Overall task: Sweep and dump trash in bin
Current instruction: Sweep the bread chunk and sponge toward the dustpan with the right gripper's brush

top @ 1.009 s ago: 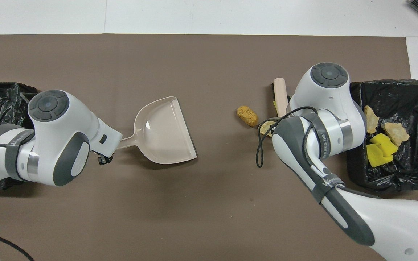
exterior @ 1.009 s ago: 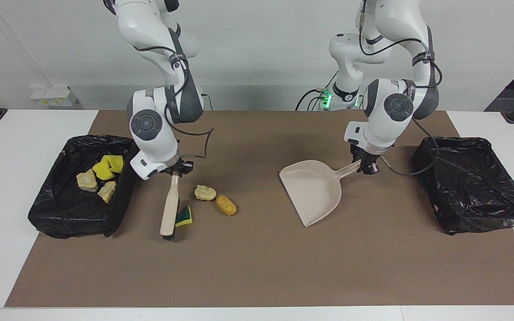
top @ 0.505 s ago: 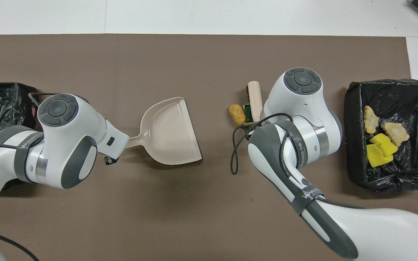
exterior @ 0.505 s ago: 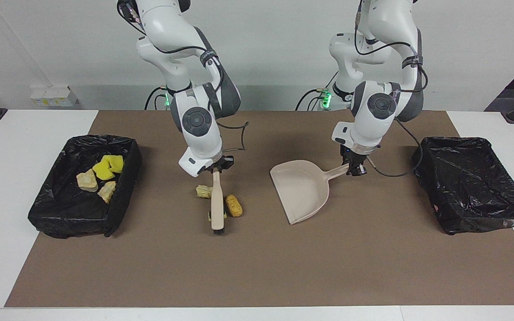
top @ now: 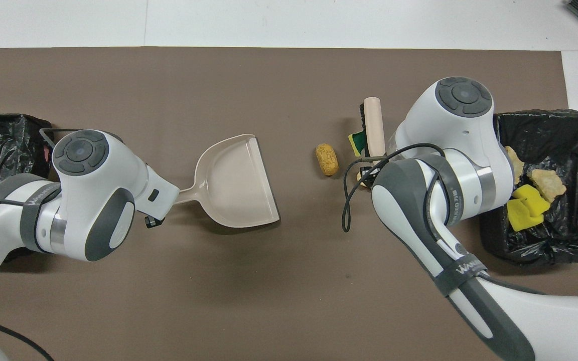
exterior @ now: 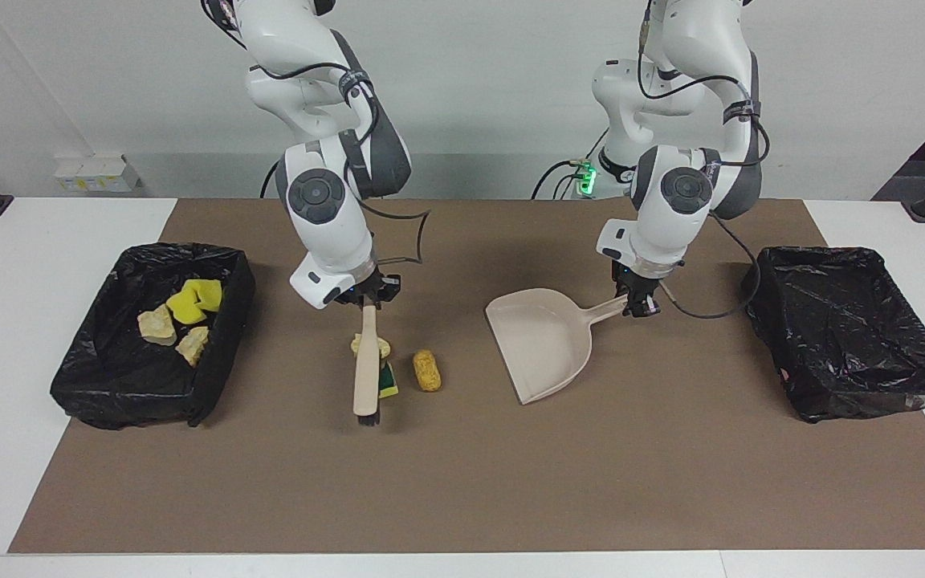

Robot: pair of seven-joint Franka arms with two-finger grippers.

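Next, my right gripper pulls the brush back behind the scrap (exterior: 330, 380) before it sweeps the trash into the dustpan, because the brush sits across the tan scrap (exterior: 380, 347).
My right gripper (exterior: 366, 299) is shut on the handle of a beige brush (exterior: 366, 365), whose bristles rest on the brown mat. Three pieces of trash lie by the brush: a tan scrap (exterior: 374, 347) and a green-and-yellow sponge wedge (exterior: 389, 382) against it, and a golden bread-like piece (exterior: 427, 370) (top: 327, 159) a little toward the dustpan. My left gripper (exterior: 637, 303) is shut on the handle of the beige dustpan (exterior: 547, 341) (top: 239, 183). The pan lies flat with its mouth toward the trash.
A black-lined bin (exterior: 218, 353) (top: 565, 125) at the right arm's end holds yellow sponge chunks (exterior: 193, 299) and tan scraps (exterior: 157, 325). A second black-lined bin (exterior: 852, 337) stands at the left arm's end with nothing showing in it.
The right arm swept the brush and the loose scraps toward the dustpan, then drew the brush back a little. The golden piece stayed nearer the pan. The dustpan slid toward the scraps, then stopped.
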